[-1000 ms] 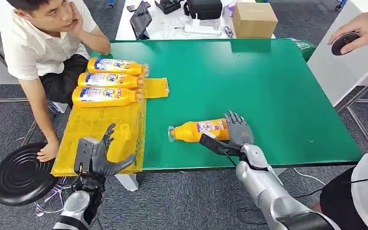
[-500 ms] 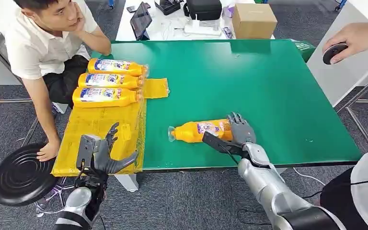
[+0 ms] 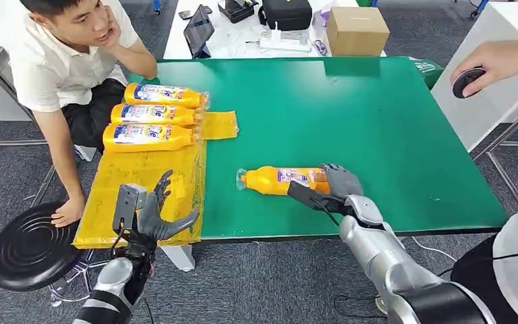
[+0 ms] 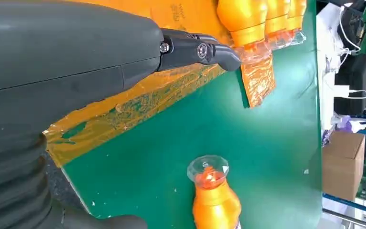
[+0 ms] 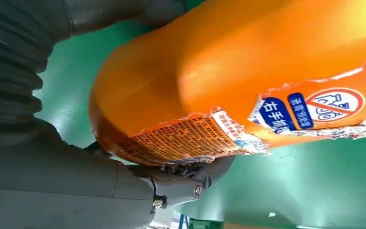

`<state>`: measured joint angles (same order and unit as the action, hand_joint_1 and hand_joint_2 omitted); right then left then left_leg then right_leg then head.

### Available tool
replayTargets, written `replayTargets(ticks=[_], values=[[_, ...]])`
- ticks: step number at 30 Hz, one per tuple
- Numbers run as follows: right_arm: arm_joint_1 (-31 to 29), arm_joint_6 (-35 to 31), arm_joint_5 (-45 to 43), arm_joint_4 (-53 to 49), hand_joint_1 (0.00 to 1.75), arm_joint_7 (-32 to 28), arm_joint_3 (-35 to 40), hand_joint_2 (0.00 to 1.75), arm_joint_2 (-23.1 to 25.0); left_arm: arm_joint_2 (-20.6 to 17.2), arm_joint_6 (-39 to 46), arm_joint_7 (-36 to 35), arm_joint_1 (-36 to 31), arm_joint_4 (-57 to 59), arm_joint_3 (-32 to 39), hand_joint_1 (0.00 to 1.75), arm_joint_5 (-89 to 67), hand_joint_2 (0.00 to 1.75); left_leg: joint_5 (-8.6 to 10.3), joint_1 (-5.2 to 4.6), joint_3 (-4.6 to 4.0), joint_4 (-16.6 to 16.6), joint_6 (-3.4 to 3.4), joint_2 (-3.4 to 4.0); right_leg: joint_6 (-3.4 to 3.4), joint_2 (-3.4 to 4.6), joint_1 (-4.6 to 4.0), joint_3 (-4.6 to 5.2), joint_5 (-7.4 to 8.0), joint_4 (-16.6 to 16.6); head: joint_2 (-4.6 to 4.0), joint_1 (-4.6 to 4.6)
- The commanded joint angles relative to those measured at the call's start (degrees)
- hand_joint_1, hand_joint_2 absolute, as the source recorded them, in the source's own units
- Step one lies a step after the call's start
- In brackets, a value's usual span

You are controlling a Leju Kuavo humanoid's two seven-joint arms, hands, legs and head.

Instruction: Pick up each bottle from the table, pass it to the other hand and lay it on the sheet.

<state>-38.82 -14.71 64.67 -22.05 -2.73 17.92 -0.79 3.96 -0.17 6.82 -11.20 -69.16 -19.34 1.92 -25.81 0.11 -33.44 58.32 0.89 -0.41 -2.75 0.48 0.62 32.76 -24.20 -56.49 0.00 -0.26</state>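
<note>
Other orange bottles (image 3: 152, 115) are lying with their labels up on the flat sheet, so I expect this orange bottle (image 3: 280, 181) to stay put rather than roll away when the robot sets it down there.
An orange bottle (image 3: 280, 180) (image 4: 217, 200) (image 5: 248, 71) lies on its side on the green table (image 3: 378, 115), cap toward the yellow sheet (image 3: 141, 175) (image 4: 138, 105). My right hand (image 3: 337, 185) (image 5: 76, 181) grips its base end, fingers curled over the top and thumb along the near side. Three more orange bottles (image 3: 155, 115) lie side by side at the far end of the sheet. My left hand (image 3: 152, 216) (image 4: 66, 71) hovers open at the sheet's near edge, holding nothing.
A person (image 3: 61, 61) sits at the table's left side beside a black stool (image 3: 30, 246). Another person's hand (image 3: 499, 61) holds a dark object at the far right. A cardboard box (image 3: 357, 27) stands beyond the table's far edge.
My right hand's fingers, spread flat behind the bottle a second ago, have curled over its base. The bottle has shifted slightly away from me. The left hand moved a little.
</note>
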Motion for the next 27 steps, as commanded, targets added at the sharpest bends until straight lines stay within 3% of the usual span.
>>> replayTargets(ticks=[1,7,9,12,15,27], values=[[2.76,1.75,-0.69,5.40,1.75,-0.59,-1.58,1.75,0.12,-0.49,-0.21,-0.13,-2.42,4.25,-1.89,0.00,0.33,1.75,0.04,0.06,0.11,-0.11,-0.05,-0.18,0.08,-0.23,-0.07,-0.19,-0.01,0.13,0.00,0.00],[4.54,3.38,-9.16,4.03,1.75,-9.39,-8.40,1.75,1.66,-0.84,1.00,1.10,-0.98,2.25,-1.84,0.00,0.76,1.75,0.02,0.06,0.12,-0.10,-0.05,-0.12,0.08,-0.17,-0.07,-0.20,-0.01,0.13,0.00,0.00],[5.67,8.00,-19.54,2.61,1.75,-17.00,-16.04,1.75,3.26,-1.00,2.41,2.14,0.41,0.83,-1.20,0.00,1.58,1.75,0.03,0.08,0.17,-0.18,-0.08,-0.08,0.12,-0.16,-0.09,-0.25,0.00,0.20,0.00,0.00],[6.80,9.23,-25.45,0.30,1.75,-22.00,-18.99,1.75,4.81,-1.46,1.77,3.29,3.20,-1.77,-0.39,0.00,4.77,1.75,-0.04,0.08,0.22,-0.15,-0.08,0.11,0.11,0.01,-0.09,-0.24,0.00,0.15,0.00,0.00],[8.44,12.16,-32.81,-5.00,1.75,-28.03,-19.36,1.75,6.80,-1.33,-7.40,1.65,7.74,-5.86,1.38,0.00,20.61,1.75,-0.06,0.06,0.17,-0.13,-0.10,0.23,0.13,0.12,-0.07,-0.15,0.00,0.10,0.00,-0.02],[10.52,11.42,-40.14,-11.29,1.75,-31.30,-14.74,1.75,10.44,-1.54,-8.48,3.54,8.49,-10.87,-2.19,0.00,25.35,1.75,-0.04,0.00,-0.35,-0.02,-0.04,0.06,0.05,0.05,0.00,0.27,-0.01,-0.04,0.00,0.00]])
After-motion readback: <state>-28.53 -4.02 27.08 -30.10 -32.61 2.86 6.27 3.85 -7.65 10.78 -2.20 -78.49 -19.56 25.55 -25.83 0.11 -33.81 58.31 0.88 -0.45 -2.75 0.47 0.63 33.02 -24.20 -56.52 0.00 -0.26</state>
